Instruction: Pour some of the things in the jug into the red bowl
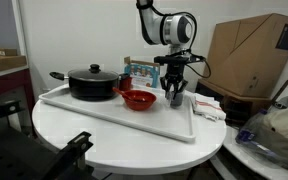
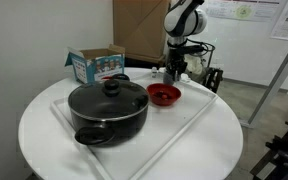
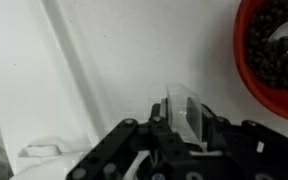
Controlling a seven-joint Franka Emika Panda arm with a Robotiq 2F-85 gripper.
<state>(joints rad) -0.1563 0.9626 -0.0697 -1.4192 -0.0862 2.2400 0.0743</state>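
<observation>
The red bowl (image 3: pixel 276 58) has dark pieces in it and the jug is upright beside it. My gripper goes on lowering the jug until the jug's base touches the tray (image 1: pixel 170 111), then lets go.
The red bowl (image 1: pixel 137 98) sits on the white tray (image 1: pixel 104 113) next to the black pot. It shows in both exterior views (image 2: pixel 163 95). In the wrist view the red bowl (image 3: pixel 280 55) holds many small dark pieces. My gripper (image 1: pixel 175 94) points down, low over the tray, just beside the bowl on the side away from the pot (image 2: pixel 173 72). Its fingers (image 3: pixel 184 118) are close together on a small greyish shiny thing, which appears to be the jug (image 3: pixel 177 105). The fingers hide only the upper part of the jug.
A large black lidded pot (image 2: pixel 107 108) stands on the tray beside the bowl. A blue printed carton (image 2: pixel 94 65) stands behind it. The tray lies on a round white table (image 2: pixel 44 135). A brown cardboard box (image 1: pixel 249 55) and some clutter lie off the table.
</observation>
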